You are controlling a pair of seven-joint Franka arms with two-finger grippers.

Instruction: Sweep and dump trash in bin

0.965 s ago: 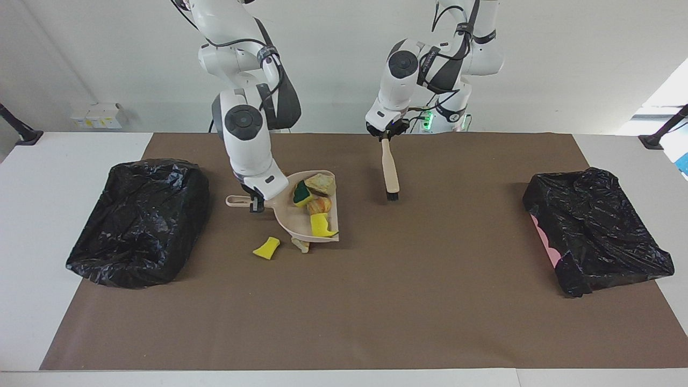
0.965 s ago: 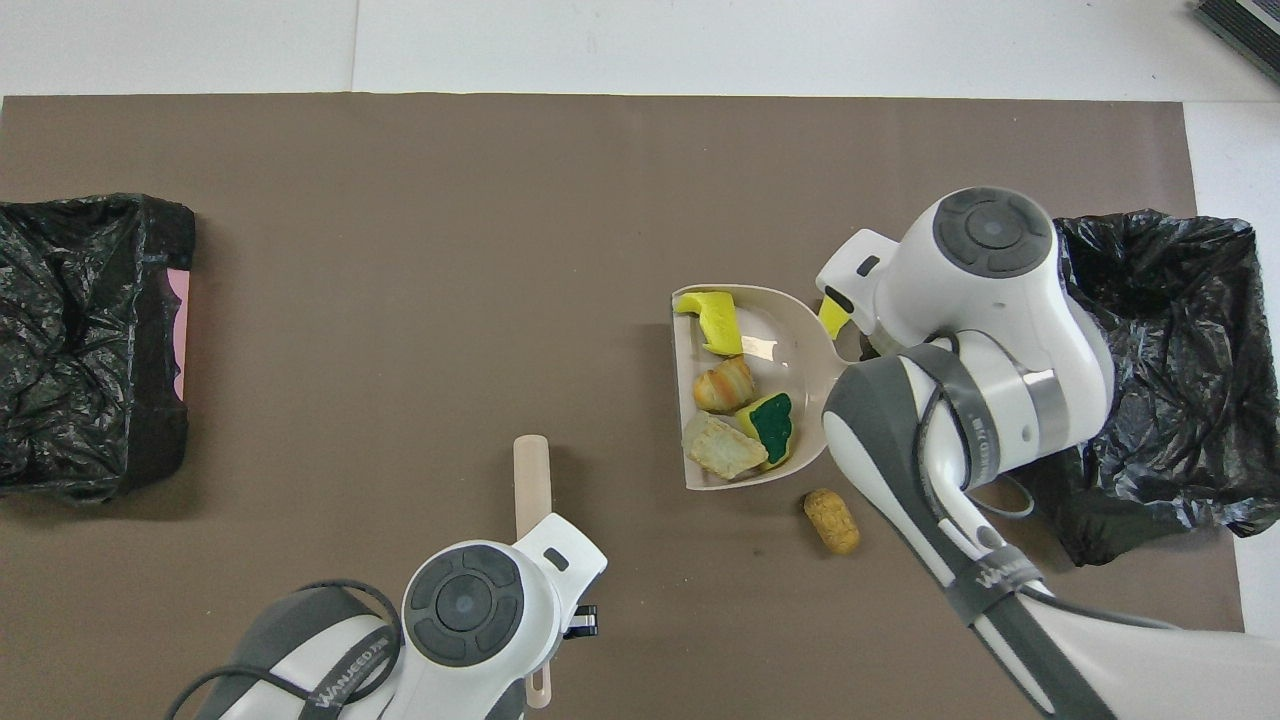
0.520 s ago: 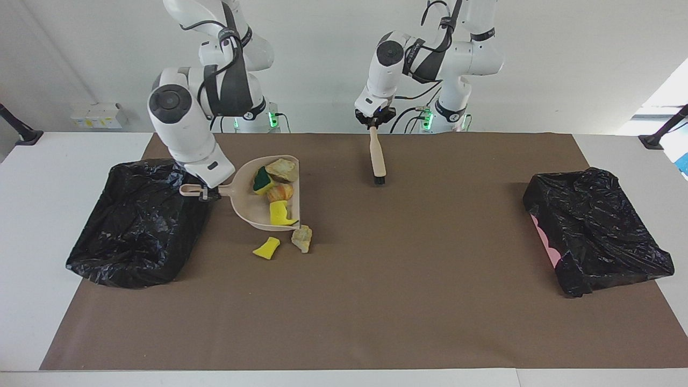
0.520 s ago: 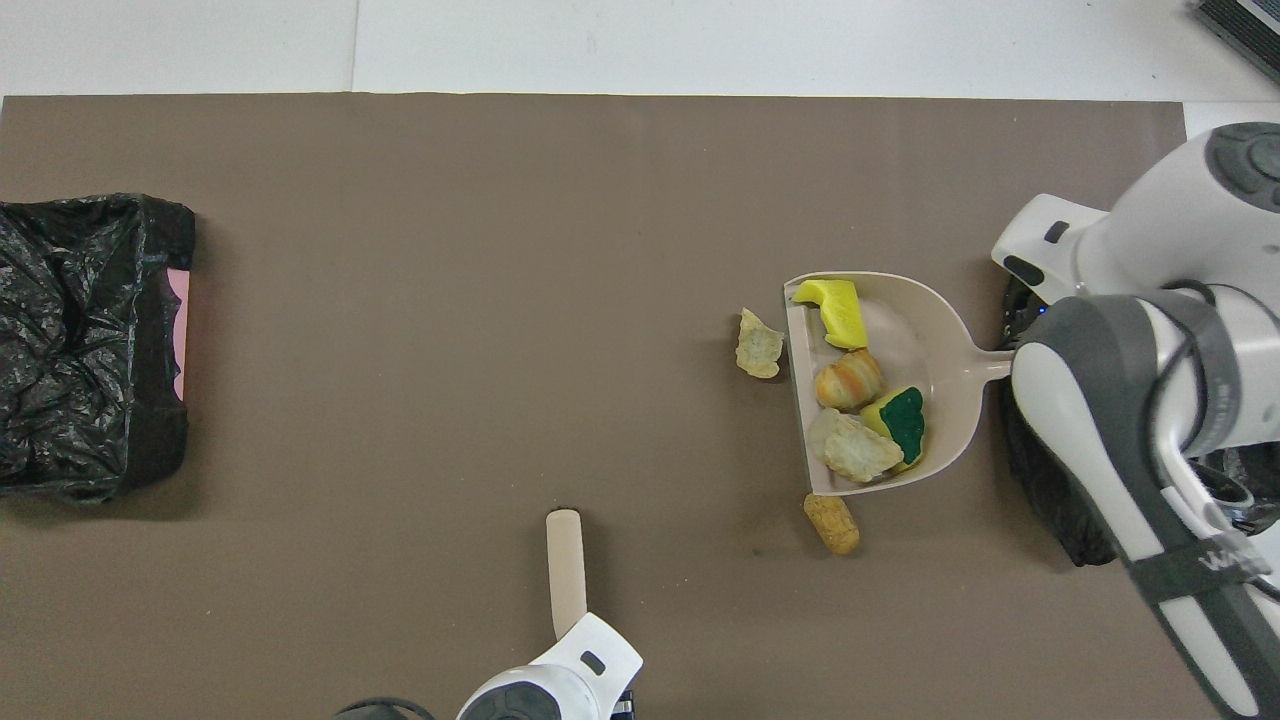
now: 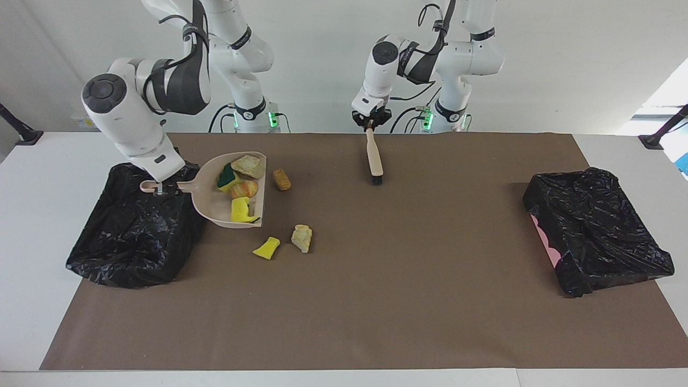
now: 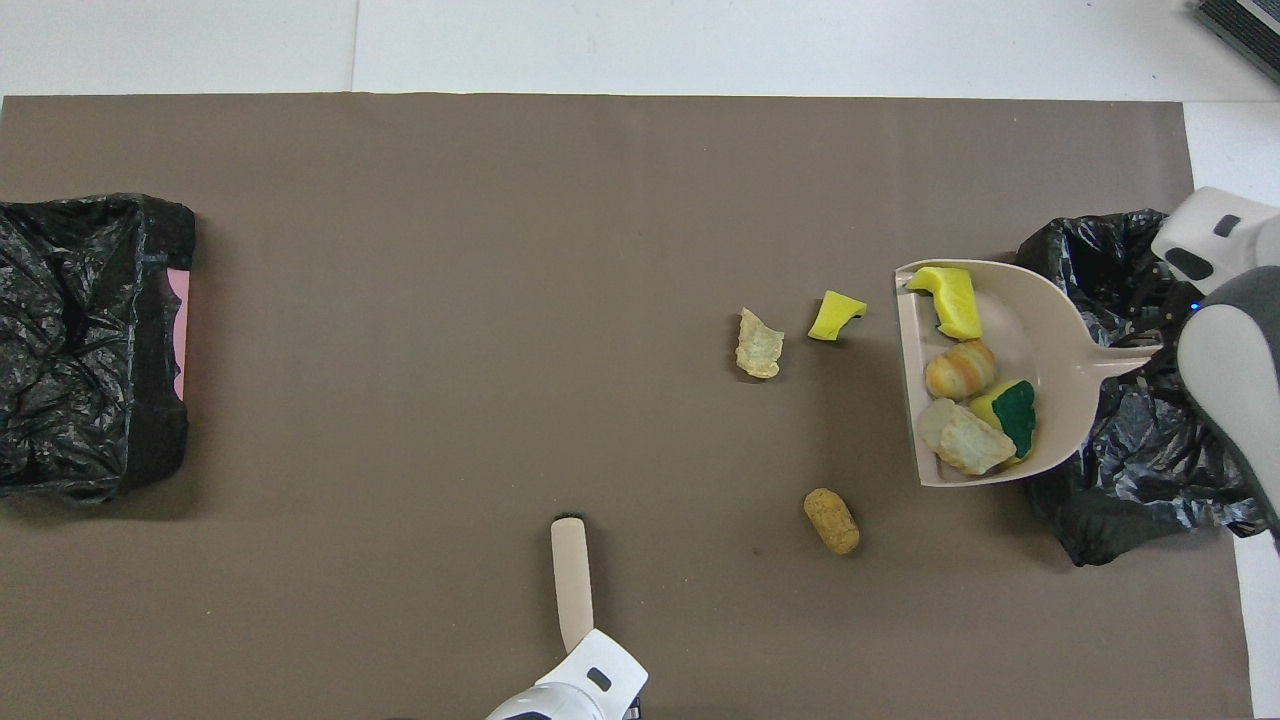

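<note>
I need to pull the dustpan's edge back above the bin (image 6: 1140, 442) with my right gripper before tipping, because the beige dustpan's open edge (image 6: 908, 378) sticks out past the black-bagged bin over the mat.
My right gripper (image 5: 158, 189) is shut on the handle of the beige dustpan (image 5: 215, 207) (image 6: 1040, 320) and holds it over the rim of the black-bagged bin (image 5: 134, 226) (image 6: 1150, 440). In the pan lie a green-topped sponge (image 5: 228, 176), a pale chunk (image 5: 248, 165), a striped bread piece (image 5: 244, 188) and a yellow sponge (image 5: 241, 210). Loose trash on the mat: a yellow scrap (image 5: 267, 248) (image 6: 836, 315), a pale lump (image 5: 302, 237) (image 6: 759, 343) and a tan chunk (image 5: 281, 179) (image 6: 832, 520). My left gripper (image 5: 370, 123) is shut on the beige brush (image 5: 374, 156) (image 6: 572, 580), which hangs bristles down.
A second black-bagged bin (image 5: 596, 226) (image 6: 90, 340) with a pink edge stands at the left arm's end of the table. A brown mat (image 5: 376, 295) covers most of the white table.
The right arm has carried the dustpan toward the bin at its end, uncovering the pale lump and the yellow scrap. The left arm has drawn the brush back toward the robots.
</note>
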